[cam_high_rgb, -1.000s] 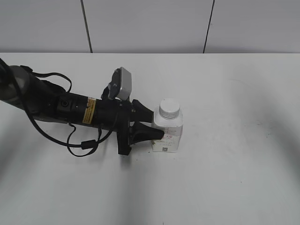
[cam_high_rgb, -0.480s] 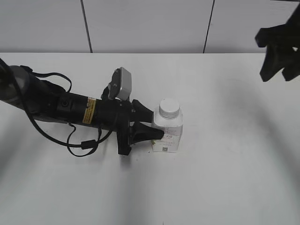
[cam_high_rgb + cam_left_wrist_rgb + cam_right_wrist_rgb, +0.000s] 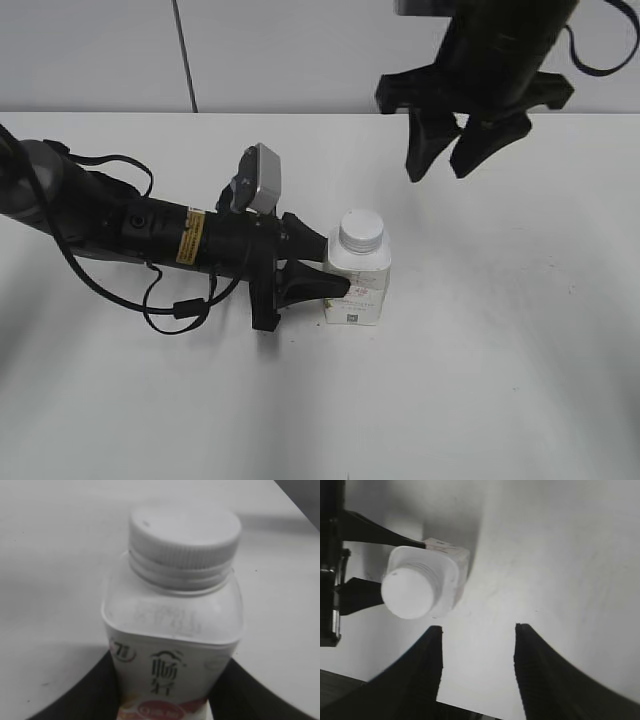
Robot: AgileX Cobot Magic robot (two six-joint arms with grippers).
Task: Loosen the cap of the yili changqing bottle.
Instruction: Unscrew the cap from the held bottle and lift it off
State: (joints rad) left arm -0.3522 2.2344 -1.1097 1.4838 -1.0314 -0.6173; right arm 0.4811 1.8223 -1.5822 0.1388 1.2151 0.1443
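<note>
I expect the ribbed white cap point(image 3: 361, 230) to come off whole when I turn and lift it. The bottle should stay in place because my left gripper clamps the body.
The yili changqing bottle point(image 3: 358, 285) stands upright on the white table, white and squarish with pink and dark print. Its ribbed white cap point(image 3: 361, 232) sits on the neck. My left gripper point(image 3: 322, 267) is shut on the bottle's body from the left, one finger on each side; the left wrist view shows the bottle point(image 3: 170, 650) and cap point(image 3: 184, 532) close up. My right gripper point(image 3: 441, 170) hangs open and empty in the air, above and to the right of the cap. In the right wrist view the open fingers point(image 3: 477, 628) frame bare table beside the bottle point(image 3: 447, 577) and cap point(image 3: 409, 594).
The white table point(image 3: 500, 350) runs to a grey panelled wall point(image 3: 300, 50) at the back. My left arm and its cable point(image 3: 150, 240) lie low across the table's left side.
My right arm has come in from the upper right and moved left toward the bottle, its gripper open. The left gripper and the bottle have not moved.
</note>
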